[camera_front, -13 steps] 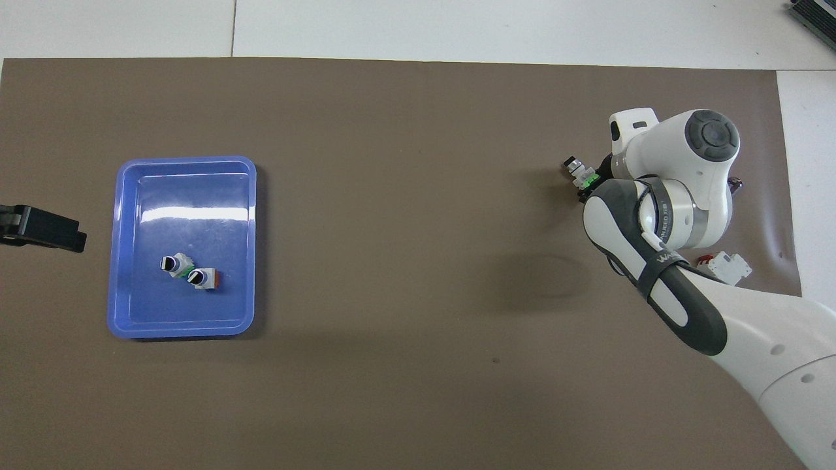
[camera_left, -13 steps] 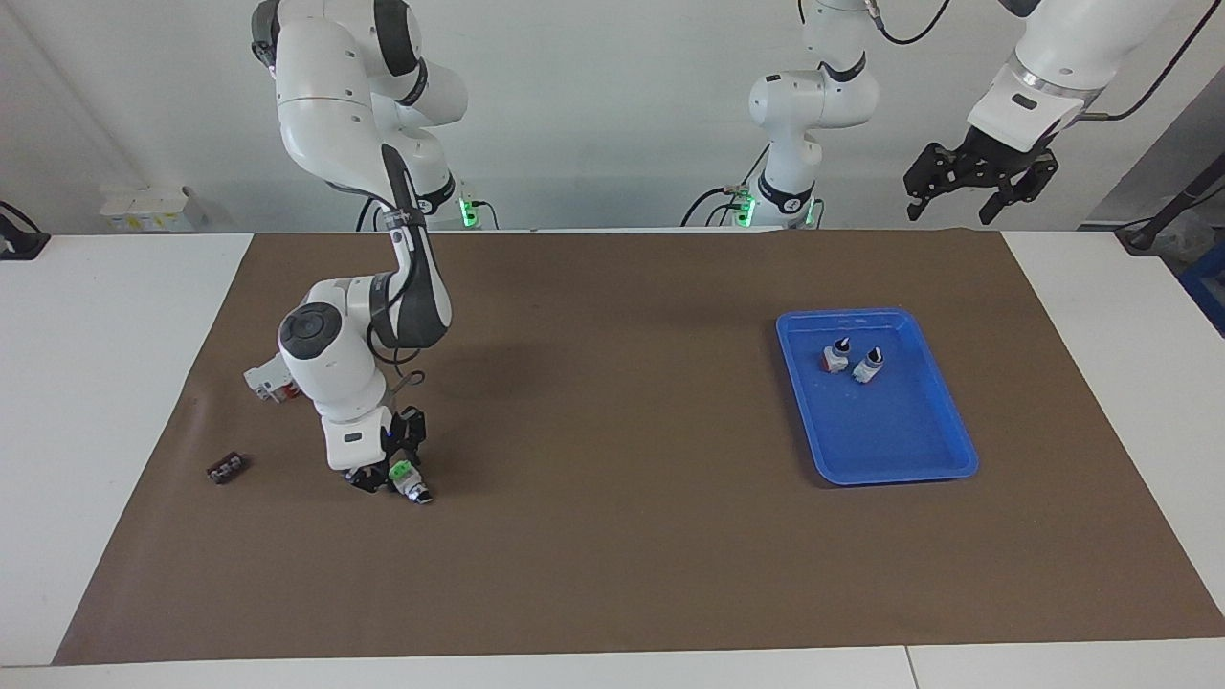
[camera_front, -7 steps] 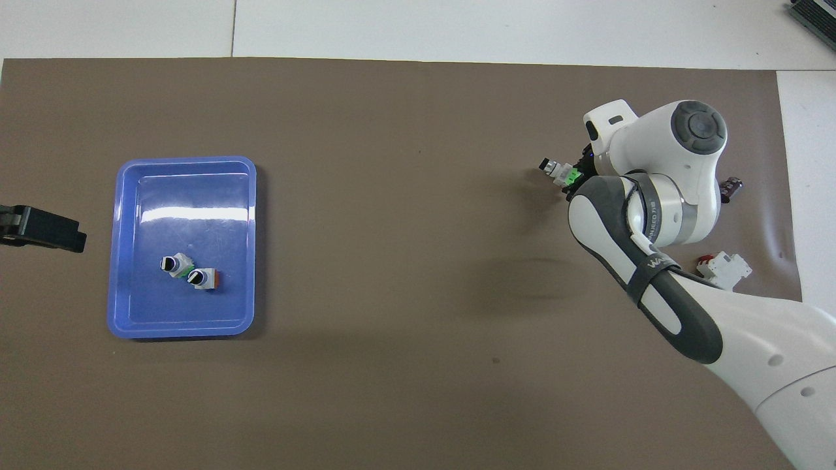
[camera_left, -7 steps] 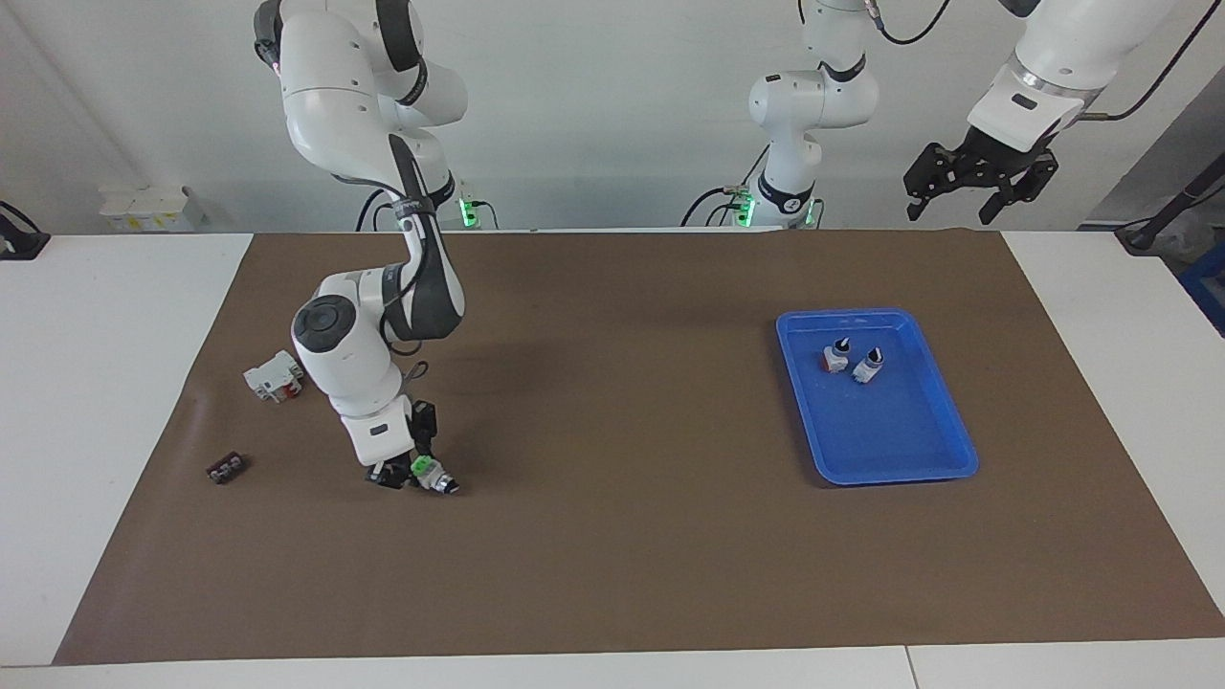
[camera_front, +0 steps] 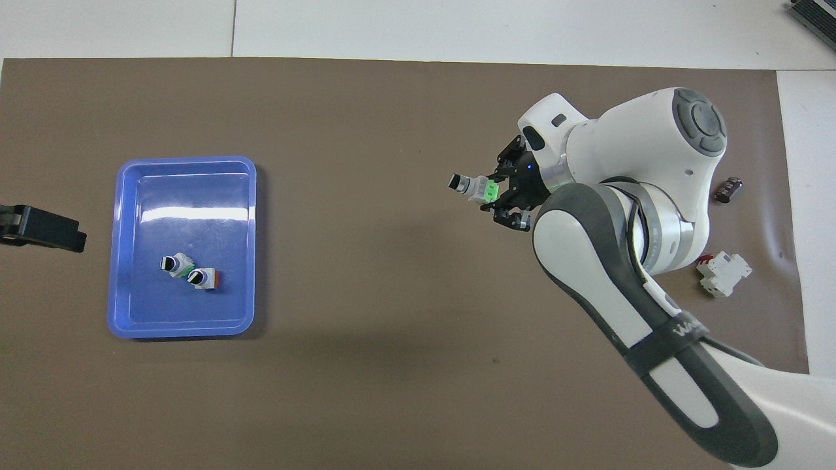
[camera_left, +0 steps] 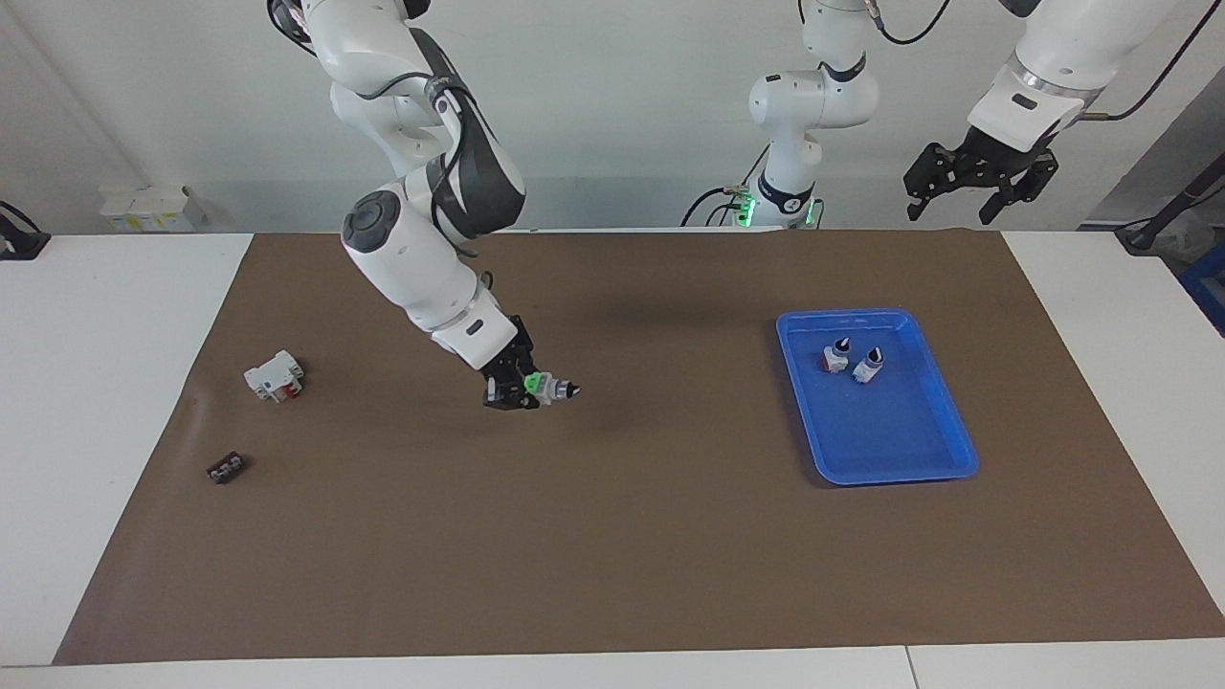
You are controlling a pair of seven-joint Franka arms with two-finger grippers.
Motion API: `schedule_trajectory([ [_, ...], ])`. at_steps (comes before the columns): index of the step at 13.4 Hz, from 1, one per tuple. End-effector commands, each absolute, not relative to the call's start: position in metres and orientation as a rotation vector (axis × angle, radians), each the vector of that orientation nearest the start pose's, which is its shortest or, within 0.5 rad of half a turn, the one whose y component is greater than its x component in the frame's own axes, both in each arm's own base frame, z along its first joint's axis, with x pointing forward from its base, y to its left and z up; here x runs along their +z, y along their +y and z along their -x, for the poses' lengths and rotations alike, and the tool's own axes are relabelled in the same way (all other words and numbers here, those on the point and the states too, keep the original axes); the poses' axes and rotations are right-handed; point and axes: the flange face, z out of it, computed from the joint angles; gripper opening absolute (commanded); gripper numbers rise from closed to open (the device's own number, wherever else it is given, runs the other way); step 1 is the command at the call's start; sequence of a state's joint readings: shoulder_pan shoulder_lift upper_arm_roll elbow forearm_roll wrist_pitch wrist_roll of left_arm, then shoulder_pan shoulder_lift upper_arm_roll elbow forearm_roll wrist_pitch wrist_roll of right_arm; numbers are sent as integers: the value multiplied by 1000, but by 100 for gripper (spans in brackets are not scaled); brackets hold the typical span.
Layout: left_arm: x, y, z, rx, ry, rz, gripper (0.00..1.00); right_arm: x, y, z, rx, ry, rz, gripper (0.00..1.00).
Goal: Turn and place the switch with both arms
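Note:
My gripper will turn the black knob (camera_front: 454, 181), and the knob will twist in place and stay attached, because a silver collar (camera_front: 464, 185) seats it against the white body of the switch.
My right gripper (camera_left: 524, 390) is shut on the switch (camera_left: 549, 388), gripping its green block end. The switch is held level in the air over the brown mat, near the table's middle, with its black knob pointing toward the left arm's end. In the overhead view the right gripper (camera_front: 499, 194) and the switch (camera_front: 469, 186) show the same hold. My left gripper (camera_left: 968, 184) hangs open and empty, high over the left arm's end of the table, and waits; only its tip (camera_front: 40, 228) shows in the overhead view.
A blue tray (camera_left: 900, 466) (camera_front: 183, 329) toward the left arm's end holds two switches, one with a green block and one with a red block. A larger white-and-red part (camera_left: 274, 375) (camera_front: 723, 274) and a small dark part (camera_left: 226, 468) (camera_front: 728, 189) lie toward the right arm's end.
My right gripper has lifted the switch off the mat and carried it up and toward the table's middle, turning it level. The left arm has not moved.

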State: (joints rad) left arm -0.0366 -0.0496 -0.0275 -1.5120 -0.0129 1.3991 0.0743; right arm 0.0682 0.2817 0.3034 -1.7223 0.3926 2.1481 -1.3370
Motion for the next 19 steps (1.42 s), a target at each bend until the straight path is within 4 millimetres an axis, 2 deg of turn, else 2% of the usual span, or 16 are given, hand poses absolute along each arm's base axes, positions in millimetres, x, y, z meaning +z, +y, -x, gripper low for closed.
schedule_trajectory([
  [1,665,-35,-512,87,209,3133,100,473,291,-589,-576,-1953,1915,0],
  [2,664,-34,-513,89,207,3133,100,483,311,-580,-602,-1971,1890,0],
  [5,665,-34,-513,87,207,3133,100,529,346,-547,-666,-1965,1861,0],
  [7,664,-34,-513,89,207,3133,100,559,363,-533,-723,-1903,1830,0],
  [8,664,-34,-513,89,207,3133,100,568,374,-527,-739,-1874,1805,0],
  [10,665,-34,-513,87,207,3133,100,581,385,-521,-762,-1831,1779,0],
  [13,664,-41,-505,149,223,3128,100,586,410,-503,-776,-1841,1744,0],
  [14,668,-45,-504,123,259,3132,95,586,413,-502,-765,-1813,1762,0],
  [15,670,-51,-506,110,305,3167,71,587,414,-501,-768,-1794,1776,0],
  [16,672,-52,-508,80,470,3256,59,587,415,-500,-767,-1796,1775,0],
  [17,670,-53,-508,55,656,3289,58,588,415,-499,-768,-1797,1773,0],
  [19,668,-65,-508,38,752,3285,57,588,419,-496,-765,-1803,1765,0],
])
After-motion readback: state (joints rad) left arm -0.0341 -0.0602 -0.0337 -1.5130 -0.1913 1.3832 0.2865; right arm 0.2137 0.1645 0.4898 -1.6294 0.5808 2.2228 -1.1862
